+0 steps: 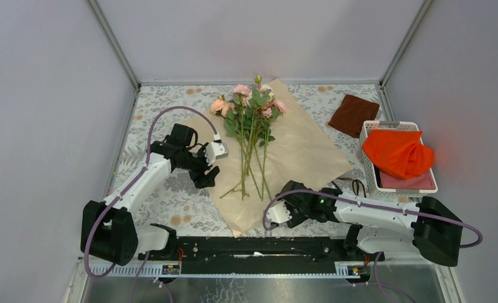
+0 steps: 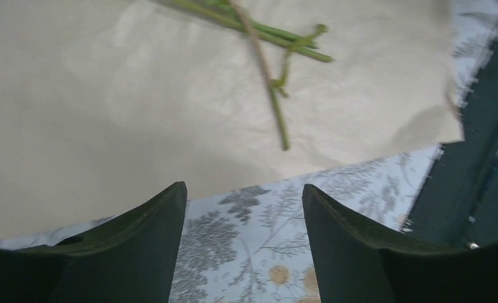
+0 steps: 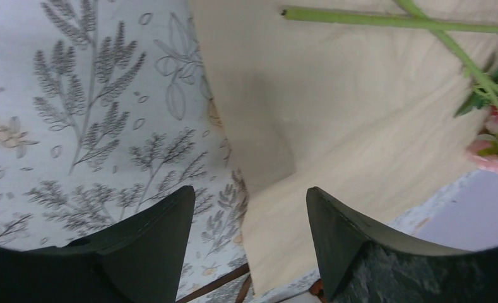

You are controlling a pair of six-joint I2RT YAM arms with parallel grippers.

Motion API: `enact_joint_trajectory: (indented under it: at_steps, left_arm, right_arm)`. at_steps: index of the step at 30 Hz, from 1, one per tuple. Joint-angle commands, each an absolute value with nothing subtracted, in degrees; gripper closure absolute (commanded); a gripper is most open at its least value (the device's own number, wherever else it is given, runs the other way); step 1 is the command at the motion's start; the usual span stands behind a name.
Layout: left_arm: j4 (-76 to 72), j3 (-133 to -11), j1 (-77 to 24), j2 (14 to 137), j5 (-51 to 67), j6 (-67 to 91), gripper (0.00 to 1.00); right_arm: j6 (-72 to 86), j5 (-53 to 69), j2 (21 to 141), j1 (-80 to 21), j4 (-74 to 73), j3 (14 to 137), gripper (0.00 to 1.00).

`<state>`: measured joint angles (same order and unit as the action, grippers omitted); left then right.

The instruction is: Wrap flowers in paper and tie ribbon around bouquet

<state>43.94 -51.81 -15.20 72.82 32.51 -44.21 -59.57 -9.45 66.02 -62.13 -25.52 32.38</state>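
My right gripper is crowding the paper's edge point(image 3: 249, 208) beside its near corner. My right gripper should move outward and my left gripper should fold the paper's corner point(image 1: 237, 231) over the stems.
The paper point(image 1: 303, 148) lies flat and diagonal on the table, tan side up. On it rest the flowers point(image 1: 249, 104), pink heads at the far end and green stems pointing toward me. My left gripper point(image 1: 214, 163) hovers open at the paper's left edge. In the left wrist view the gripper point(image 2: 244, 187) frames bare tablecloth, with the paper point(image 2: 107, 95) and stem ends point(image 2: 265, 38) beyond it. My right gripper point(image 1: 272, 214) is open near the paper's near corner. In the right wrist view the gripper point(image 3: 250, 190) straddles the paper's edge point(image 3: 360, 126). The thin dark ribbon point(image 1: 357, 185) lies beside the right arm.
A dark brown cloth point(image 1: 353, 113) lies at the far right. A white basket point(image 1: 367, 158) at the right holds a bright orange cloth point(image 1: 397, 151). A floral tablecloth point(image 1: 170, 202) covers the table. The black arm rail point(image 1: 259, 246) runs along the near edge.
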Motion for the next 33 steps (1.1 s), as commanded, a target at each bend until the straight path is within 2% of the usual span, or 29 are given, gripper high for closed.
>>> enact_joint_trajectory:
  at_steps: [1,6,9,16,21,26,31,33]
  left_arm:
    - [52.4,-48.2,-16.4,69.2,49.6,-55.9,0.27]
    - [56.7,-41.2,-22.6,64.3,56.1,-75.4,0.21]
    - [51.2,-38.5,-28.3,63.3,53.0,-73.7,0.16]
    - [35.4,-33.4,-42.0,63.4,40.1,-68.2,0.15]
    - [27.7,-30.0,-49.9,64.7,34.8,-66.9,0.19]
    - [24.4,-27.8,-52.5,65.0,33.0,-66.6,0.27]
    - [23.4,-27.5,-55.1,67.1,29.7,-67.1,0.29]
    - [22.4,-27.9,-55.9,68.2,28.4,-65.8,0.34]
  right_arm:
    - [-65.2,-14.8,65.8,-62.1,-16.9,31.4,0.27]
    - [-63.9,-12.6,65.8,-61.9,-15.4,30.7,0.27]
    - [-62.2,-9.8,63.8,-61.6,-14.4,30.7,0.27]
    - [-57.6,-8.0,61.4,-61.6,-15.0,32.0,0.27]
    - [-55.6,-7.7,59.5,-61.6,-14.5,31.7,0.27]
    - [-54.5,-7.4,57.7,-61.5,-13.6,31.3,0.27]
    - [-51.7,-6.0,55.6,-61.2,-11.0,31.5,0.27]
    - [-49.4,-5.5,54.8,-60.6,-9.4,31.9,0.27]
